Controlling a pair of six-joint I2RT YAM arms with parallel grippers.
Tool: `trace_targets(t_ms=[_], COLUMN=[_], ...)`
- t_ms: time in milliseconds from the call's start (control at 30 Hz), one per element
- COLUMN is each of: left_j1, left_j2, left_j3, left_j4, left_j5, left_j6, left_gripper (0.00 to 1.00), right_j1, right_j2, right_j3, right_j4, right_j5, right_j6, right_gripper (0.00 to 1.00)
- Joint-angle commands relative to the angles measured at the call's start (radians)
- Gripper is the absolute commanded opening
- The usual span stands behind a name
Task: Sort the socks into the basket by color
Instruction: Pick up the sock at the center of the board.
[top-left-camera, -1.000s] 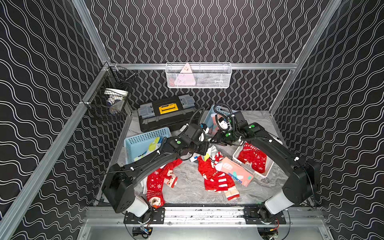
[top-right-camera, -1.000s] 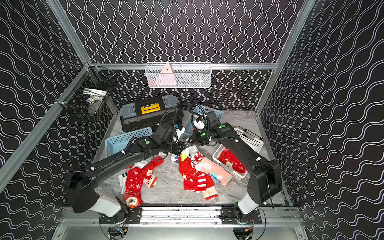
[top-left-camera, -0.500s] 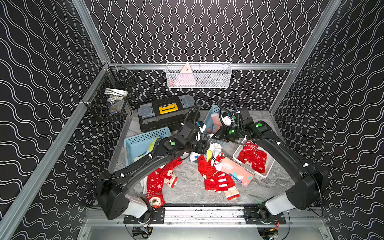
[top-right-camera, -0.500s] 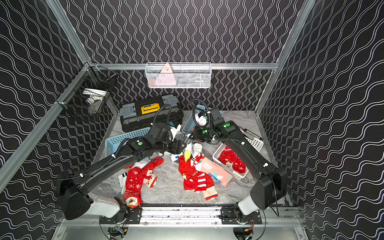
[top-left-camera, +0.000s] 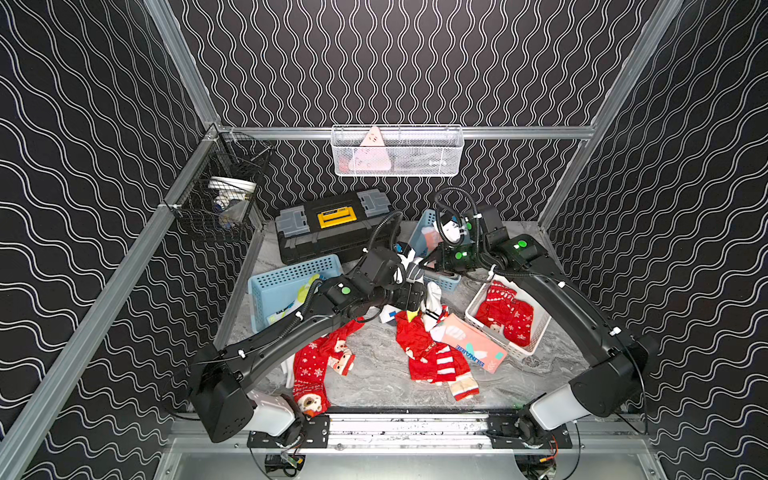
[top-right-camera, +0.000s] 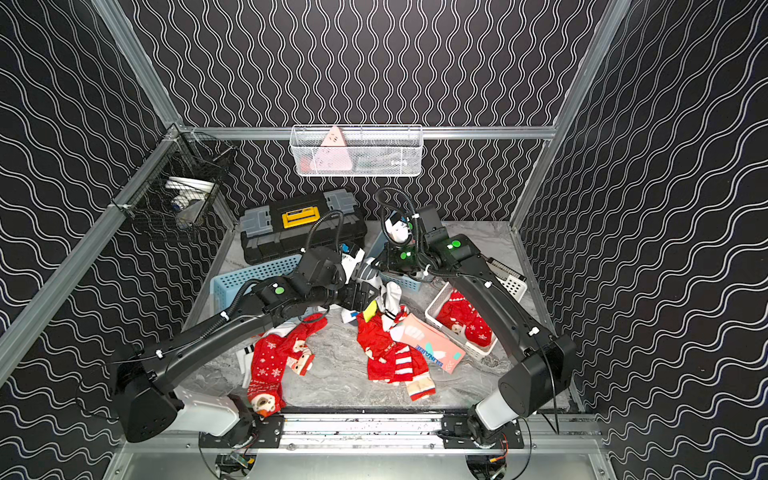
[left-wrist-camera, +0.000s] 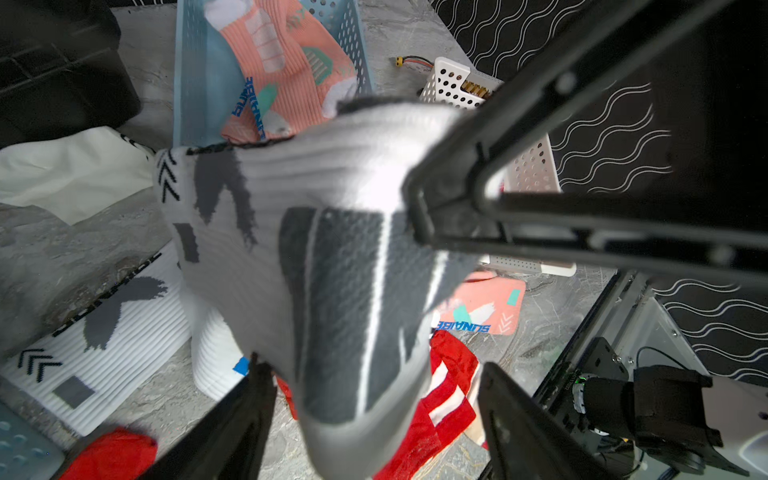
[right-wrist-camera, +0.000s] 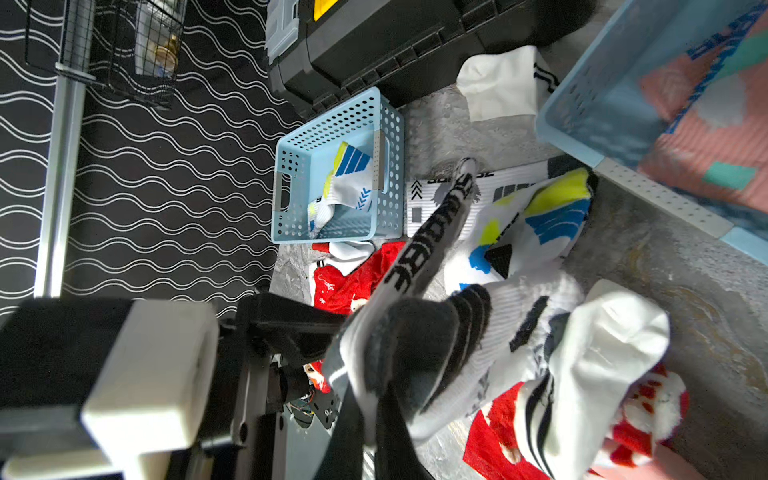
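The white and grey sock (left-wrist-camera: 320, 216) is in my right gripper, far from the white socks' blue basket. So my left gripper should grab the toe (left-wrist-camera: 360, 440) and carry it there.
A white and grey sock (left-wrist-camera: 324, 257) hangs above the middle of the table, pinched at its upper end by my right gripper (right-wrist-camera: 374, 399), which is shut on it. My left gripper (left-wrist-camera: 372, 365) is open, its fingers wide apart on either side of the sock's hanging toe. In both top views the two grippers meet near the back blue basket (top-left-camera: 419, 232), which holds a salmon-pink sock. The left blue basket (top-left-camera: 286, 286) holds a white, yellow and blue sock. Red socks fill the white basket (top-left-camera: 536, 345). Red socks (top-left-camera: 320, 365), a pink sock (top-left-camera: 473, 345) and white socks (top-left-camera: 432, 299) lie loose.
A black toolbox (top-left-camera: 332, 232) stands at the back left. A black wire basket (top-left-camera: 220, 208) hangs on the left rail and a white mesh basket (top-left-camera: 397, 151) on the back rail. The far end of the white perforated basket (top-right-camera: 509, 282) shows behind the right arm.
My left gripper is about to close on the white and grey sock. My right gripper has stayed shut on the sock's other end.
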Motion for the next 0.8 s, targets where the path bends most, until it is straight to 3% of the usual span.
trace_targets(t_ms=[0,133,167,233,267,367,400,467,600,733,767], left_j1=[-0.008,-0.011,-0.011,-0.011,-0.011,-0.011,-0.011,-0.01,0.004,0.039,0.048], left_j2=[0.026,0.036,0.035,0.031,0.028,0.016,0.005,-0.019,-0.067,-0.107,-0.115], left_j3=[0.023,0.025,0.026,0.032,0.031,0.034,0.034,0.032,0.041,0.072,0.082], left_j4=[0.057,0.061,0.062,0.059,0.059,0.046,0.039,0.022,-0.047,-0.129,-0.152], left_j5=[-0.039,-0.08,-0.082,-0.1,-0.112,-0.13,-0.137,-0.149,-0.175,-0.174,-0.176], left_j6=[0.022,0.017,0.02,0.022,0.022,0.03,0.034,0.039,0.047,0.053,0.055], left_gripper=[0.81,0.72,0.63,0.33,0.23,0.07,0.04,0.0,0.0,0.0,0.0], right_j1=[0.012,0.019,0.019,0.019,0.019,0.019,0.019,0.019,0.017,0.007,0.001], right_j2=[0.0,-0.003,-0.005,-0.008,-0.009,-0.008,-0.004,0.002,0.003,0.004,0.004], right_j3=[0.01,0.019,0.019,0.016,0.015,0.016,0.018,0.024,0.038,0.069,0.075], right_j4=[0.0,-0.015,-0.017,-0.016,-0.015,-0.013,-0.014,-0.017,-0.016,-0.031,-0.035], right_j5=[-0.023,-0.018,-0.018,-0.019,-0.021,-0.024,-0.025,-0.027,-0.019,-0.008,-0.006], right_j6=[0.011,0.004,0.003,0.002,0.001,0.002,0.002,0.0,-0.003,-0.012,-0.012], right_gripper=[0.0,0.0,0.0,0.0,0.0,0.0,0.08,0.39,0.78,1.0,1.0])
